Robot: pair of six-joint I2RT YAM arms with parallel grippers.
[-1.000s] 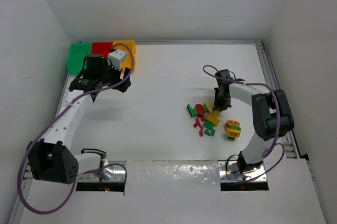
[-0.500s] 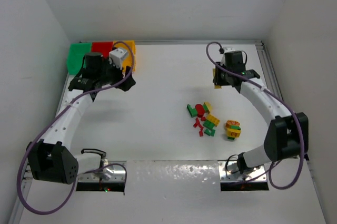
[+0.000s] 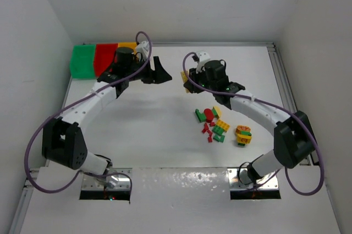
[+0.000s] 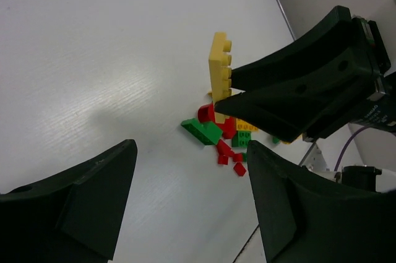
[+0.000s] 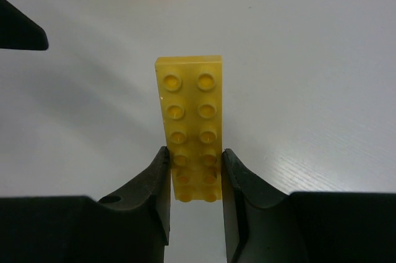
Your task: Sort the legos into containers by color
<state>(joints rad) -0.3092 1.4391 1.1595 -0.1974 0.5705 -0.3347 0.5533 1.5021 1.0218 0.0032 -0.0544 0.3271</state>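
The yellow bin (image 3: 127,45) is far across from my right gripper, so my left gripper should take the yellow lego plate (image 3: 185,79) from my right gripper and bring the plate over.
My right gripper (image 3: 186,75) (image 5: 193,155) is shut on a flat yellow lego plate (image 5: 189,114) and holds it above the table, left of the pile. The plate also shows in the left wrist view (image 4: 219,65). My left gripper (image 3: 160,71) (image 4: 190,151) is open and empty, just left of the right gripper and facing it. The remaining legos (image 3: 213,123) (image 4: 226,136), in red, green and yellow, lie in a loose pile at centre right. The green bin (image 3: 82,60), red bin (image 3: 104,58) and yellow bin (image 3: 127,47) stand in the far-left corner.
A small stack of yellow, green and red bricks (image 3: 242,134) stands right of the pile. A metal rail (image 3: 286,91) runs along the table's right edge. White walls close in the left, back and right.
My left gripper has swung from the bins toward the table's middle. My right gripper has lifted the yellow plate from the pile and carried it up and left to meet the left gripper.
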